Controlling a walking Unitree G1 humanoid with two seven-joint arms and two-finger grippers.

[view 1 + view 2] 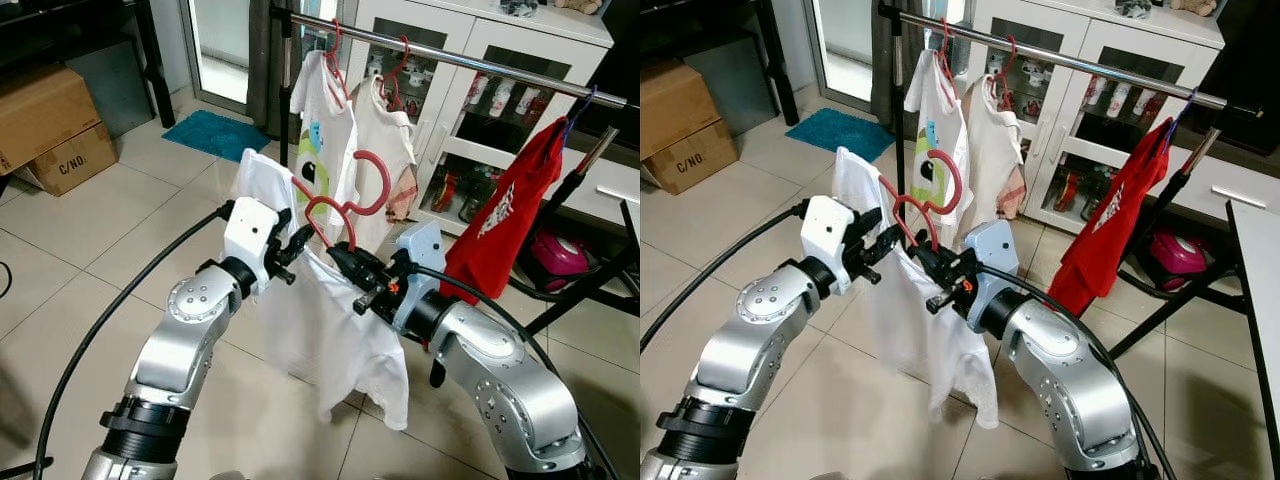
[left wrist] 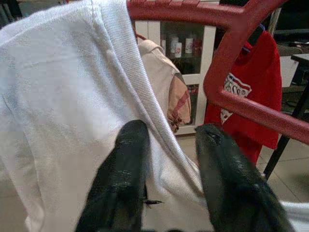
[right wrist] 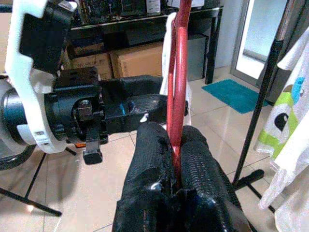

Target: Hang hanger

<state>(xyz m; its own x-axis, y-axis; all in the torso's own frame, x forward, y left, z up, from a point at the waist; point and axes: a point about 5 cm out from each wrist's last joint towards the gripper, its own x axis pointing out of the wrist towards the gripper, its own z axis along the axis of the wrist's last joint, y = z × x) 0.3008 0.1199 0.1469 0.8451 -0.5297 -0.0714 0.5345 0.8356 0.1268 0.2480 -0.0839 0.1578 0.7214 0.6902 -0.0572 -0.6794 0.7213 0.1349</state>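
The ribbed collar edge (image 1: 317, 264) hangs loose and open below the red hanger, so the white shirt (image 1: 362, 350) will slip off and hang limp when I pull it away.
A red hanger (image 1: 333, 206) carrying a white shirt (image 1: 320, 320) is held up between my two arms, its hook (image 1: 378, 190) pointing up below the silver rail (image 1: 450, 58). My right gripper (image 1: 342, 256) is shut on the hanger's red bar, and the right wrist view shows the bar pinched between its fingers (image 3: 154, 154). My left gripper (image 1: 297, 244) is at the hanger's left shoulder. In the left wrist view its fingers (image 2: 125, 164) stand apart, open, with the shirt's collar edge (image 2: 145, 96) running between them.
On the rail hang a white printed tee (image 1: 318, 130), a cream shirt (image 1: 385, 140) and a red shirt (image 1: 505, 220). A white glass-door cabinet (image 1: 480, 60) stands behind. Cardboard boxes (image 1: 50, 120) and a teal mat (image 1: 215, 133) lie left. The rack's black legs (image 1: 580, 290) spread right.
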